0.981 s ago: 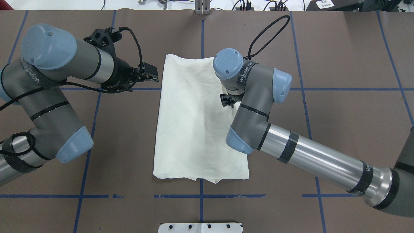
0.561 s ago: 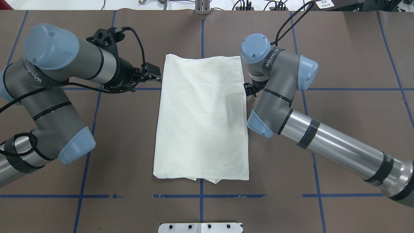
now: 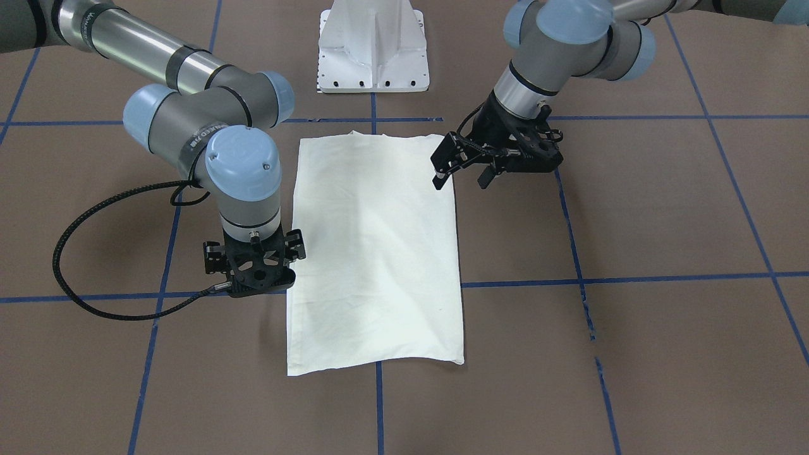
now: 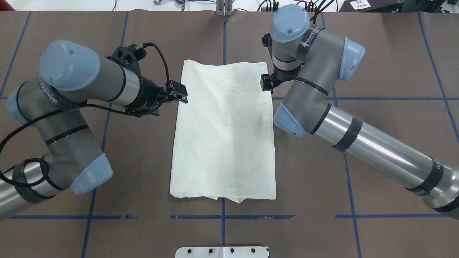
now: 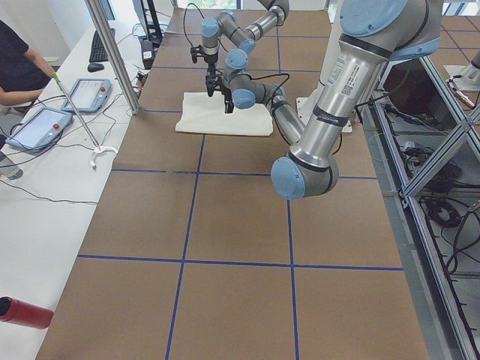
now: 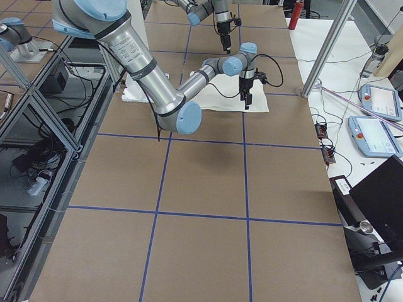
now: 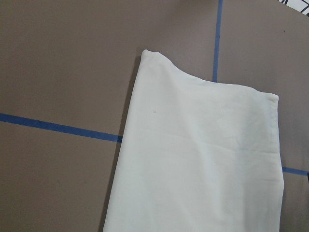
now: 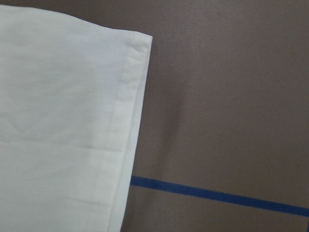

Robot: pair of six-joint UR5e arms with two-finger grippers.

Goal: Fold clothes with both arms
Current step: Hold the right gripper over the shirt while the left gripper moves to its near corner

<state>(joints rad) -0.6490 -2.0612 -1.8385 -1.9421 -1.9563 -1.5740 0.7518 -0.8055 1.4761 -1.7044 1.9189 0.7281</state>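
My left gripper is open and still well above the shirt (image 3: 456, 220). It should go on down toward the shirt's corner (image 3: 438, 140) near the pedestal and close there.
The shirt (image 4: 222, 132) lies flat mid-table, folded into a long rectangle with its plain cream reverse up; the print is hidden. My left gripper (image 4: 179, 95) hovers at the shirt's left edge near the far end. In the front view it (image 3: 461, 180) is open and empty. My right gripper (image 4: 266, 83) points down at the shirt's right edge near the far corner. Its fingers are open and empty. The left wrist view shows the shirt's far end (image 7: 203, 159), and the right wrist view shows its far right corner (image 8: 63, 121).
The brown table cover carries a grid of blue tape lines (image 4: 376, 98). The white pedestal base (image 3: 373, 50) stands at the robot's side of the table. Operator tablets and cables (image 5: 45, 124) lie on a white bench beyond the far edge.
My right arm has swung off the shirt's middle to its far right edge. My left gripper has shifted slightly right and nearer, onto the shirt's left edge. The shirt has not moved.
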